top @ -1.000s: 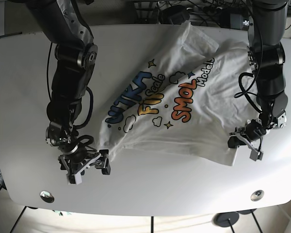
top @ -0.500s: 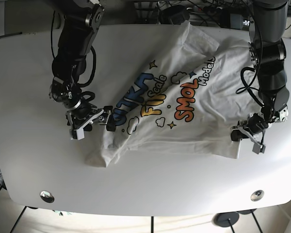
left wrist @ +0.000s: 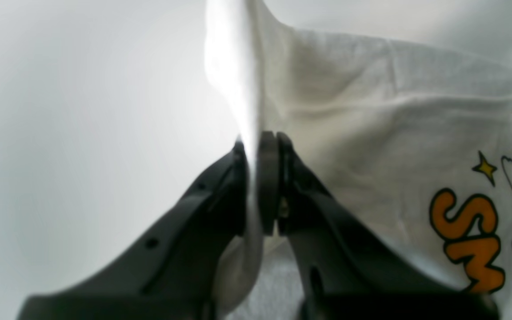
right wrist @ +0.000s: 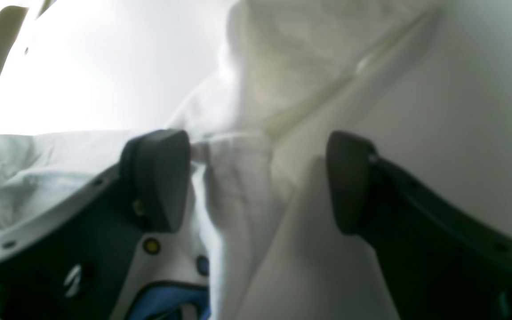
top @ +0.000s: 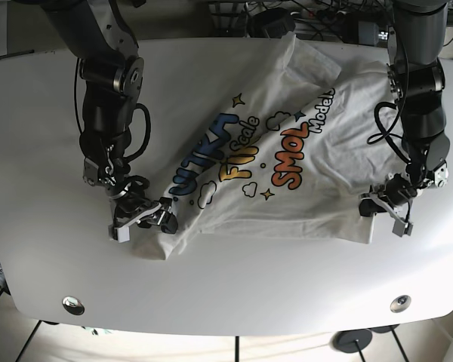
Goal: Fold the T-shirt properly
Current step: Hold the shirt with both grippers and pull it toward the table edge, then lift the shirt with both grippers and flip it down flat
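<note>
A diagonal crease (top: 260, 154) interrupts the yellow lettering, so I expect the white T-shirt (top: 325, 181) will spread out and show hidden print when I pull its corners.
The white T-shirt (top: 287, 173) lies print-up and rumpled across the table, with blue, yellow and orange lettering showing. Its lower left corner is bunched into a lump (top: 162, 243). My right gripper (top: 143, 220) is at that bunched edge. In the right wrist view it (right wrist: 256, 178) is open, with white fabric (right wrist: 238, 186) lying between the fingers. My left gripper (top: 381, 210) is at the shirt's lower right hem. In the left wrist view it (left wrist: 260, 146) is shut on a thin fold of the shirt (left wrist: 371, 124), which rises from between the fingertips.
The white table (top: 30, 151) has a rounded front edge with two round metal fittings (top: 72, 305) (top: 399, 303). Cables and dark gear (top: 287, 19) crowd the back edge. Tiled floor shows below the table.
My right gripper came down to the bunched corner. The shirt's lower left corner has crumpled inward. My left gripper stayed almost still.
</note>
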